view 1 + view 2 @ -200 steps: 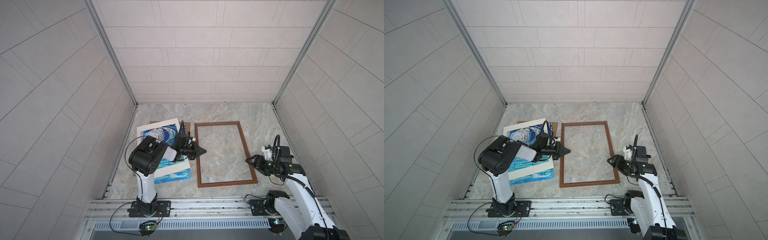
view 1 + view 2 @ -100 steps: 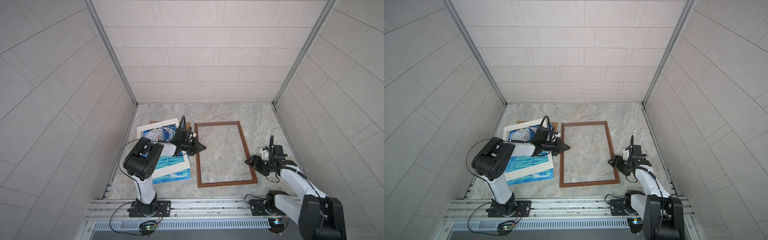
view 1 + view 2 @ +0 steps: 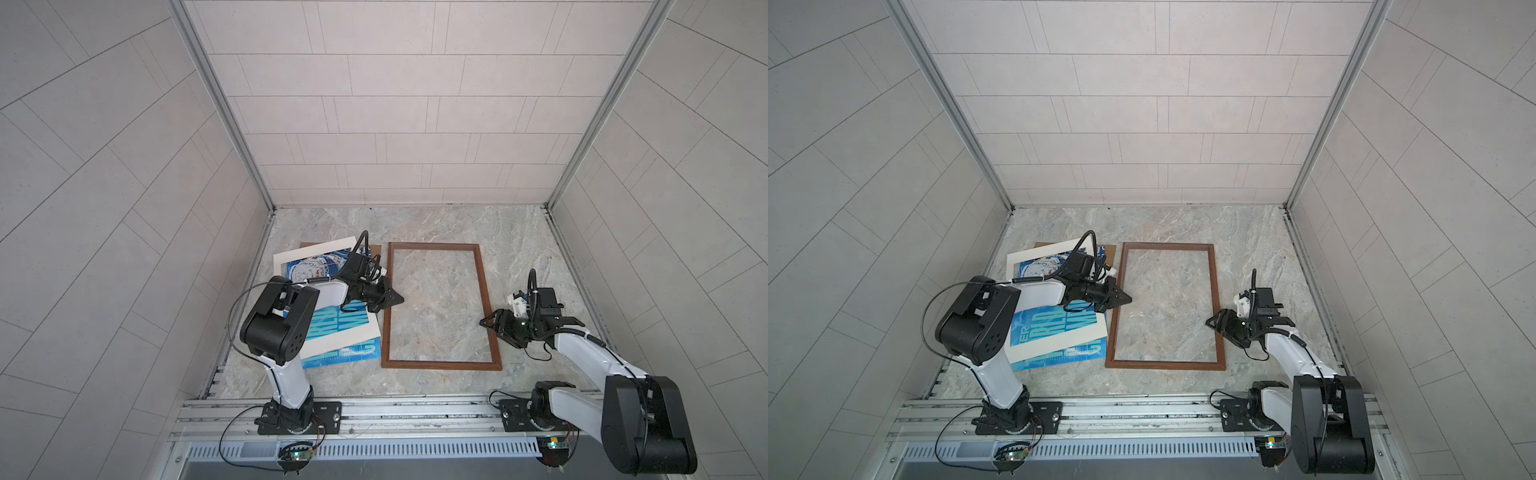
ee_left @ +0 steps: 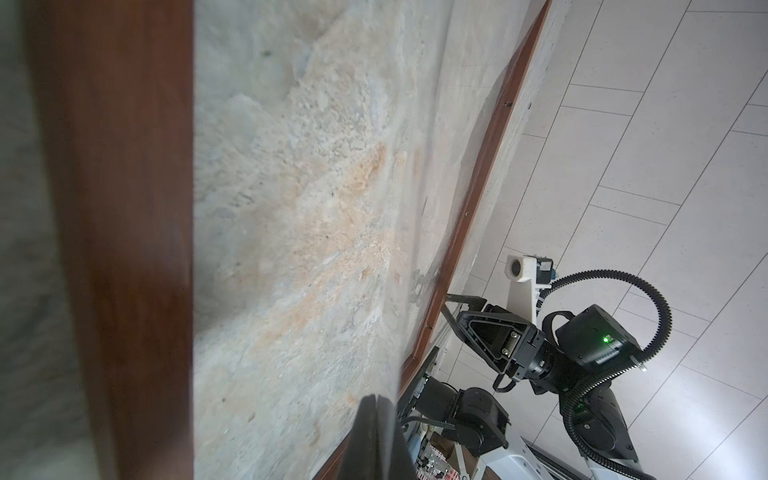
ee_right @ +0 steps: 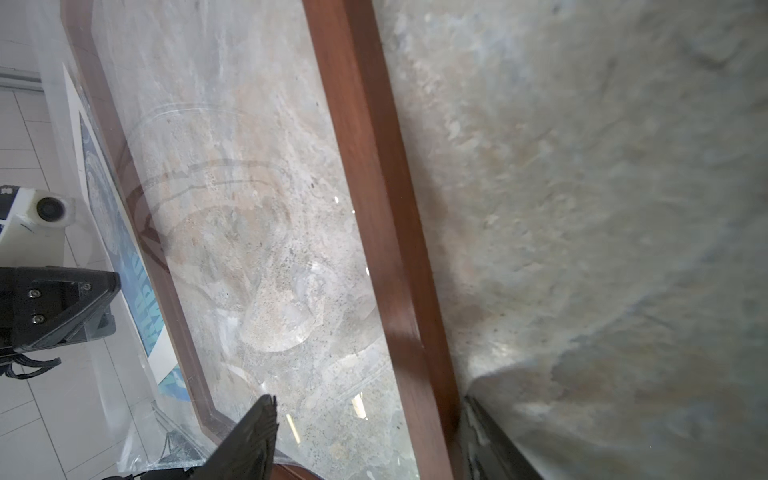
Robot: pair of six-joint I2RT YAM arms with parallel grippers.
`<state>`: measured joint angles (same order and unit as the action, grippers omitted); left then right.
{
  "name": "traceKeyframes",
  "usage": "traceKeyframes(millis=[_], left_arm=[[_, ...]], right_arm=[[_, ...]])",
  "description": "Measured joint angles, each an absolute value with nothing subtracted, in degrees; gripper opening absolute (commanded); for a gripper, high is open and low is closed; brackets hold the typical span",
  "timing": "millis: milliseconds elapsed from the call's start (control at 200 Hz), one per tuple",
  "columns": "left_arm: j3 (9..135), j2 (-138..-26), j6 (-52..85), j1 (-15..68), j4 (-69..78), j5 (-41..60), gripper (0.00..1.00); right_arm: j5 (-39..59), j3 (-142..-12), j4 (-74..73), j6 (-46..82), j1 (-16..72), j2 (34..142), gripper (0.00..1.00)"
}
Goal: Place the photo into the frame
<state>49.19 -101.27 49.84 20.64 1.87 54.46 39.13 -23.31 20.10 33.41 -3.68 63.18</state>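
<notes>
Next, I back my right gripper off and pinch the clear sheet's far edge (image 5: 368, 272) with it, because that edge is loose while my right gripper straddles the frame's bar (image 5: 420, 380).
The dark-brown frame (image 3: 436, 246) (image 3: 1167, 246) lies flat on the marble floor. The blue photo (image 3: 345, 324) (image 3: 1059, 328) lies to its left, under a white mat (image 3: 316, 253). My left gripper (image 3: 395, 298) (image 3: 1124, 298) (image 4: 376, 415) is over the frame's left rail (image 4: 116, 208). It is shut on the edge of a thin clear sheet (image 5: 232, 232) that tilts over the frame opening. My right gripper (image 3: 488, 324) (image 3: 1212, 323) (image 5: 370, 440) is open and low. One finger is inside the right rail (image 5: 374, 166) and the other outside it.
A brown backing board (image 3: 374, 248) shows a corner behind the mat. Tiled walls close in the floor on three sides. An aluminium rail (image 3: 395, 409) carrying both arm bases runs along the front. Bare marble (image 3: 519, 257) lies right of the frame.
The right arm's elbow has swung out and lower, while its gripper has stayed at the frame's right rail. The left gripper has held its place at the left rail, still shut.
</notes>
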Motion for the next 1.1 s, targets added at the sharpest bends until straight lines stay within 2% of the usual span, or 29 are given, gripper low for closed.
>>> traceKeyframes(millis=[205,330,450,550,661,781,921,1001,1101], left_arm=[[56.6,-99.5,49.0,20.2,-5.3,54.1,0.00],[66.7,-99.6,50.9,20.3,-7.7,53.8,0.00],[80.6,-102.1,53.6,21.0,-8.4,53.8,0.00],[91.6,-105.4,58.1,22.4,-4.2,54.2,0.00],[96.9,-108.3,66.3,24.7,7.4,55.3,0.00],[93.8,-110.5,80.1,26.3,28.4,56.1,0.00],[78.6,-110.6,89.7,26.5,48.5,56.1,0.00],[68.6,-110.4,87.9,26.3,48.6,55.7,0.00],[60.1,-109.5,80.1,26.2,38.7,54.5,0.00]], right_arm=[[38.9,-25.8,23.2,33.0,-3.7,60.4,0.72],[39.0,-29.1,23.8,33.0,-5.5,58.6,0.75],[40.9,-31.3,23.1,33.7,-11.9,58.2,0.75],[43.8,-30.9,20.5,36.6,-17.4,59.3,0.74],[47.8,-26.9,14.3,41.3,-23.1,60.4,0.74],[51.8,-22.2,9.2,45.6,-29.5,61.6,0.74],[55.4,-19.5,5.3,48.5,-33.7,61.2,0.74],[56.5,-18.3,3.8,49.3,-36.3,60.3,0.74],[56.6,-17.3,3.1,49.6,-38.1,59.5,0.74]])
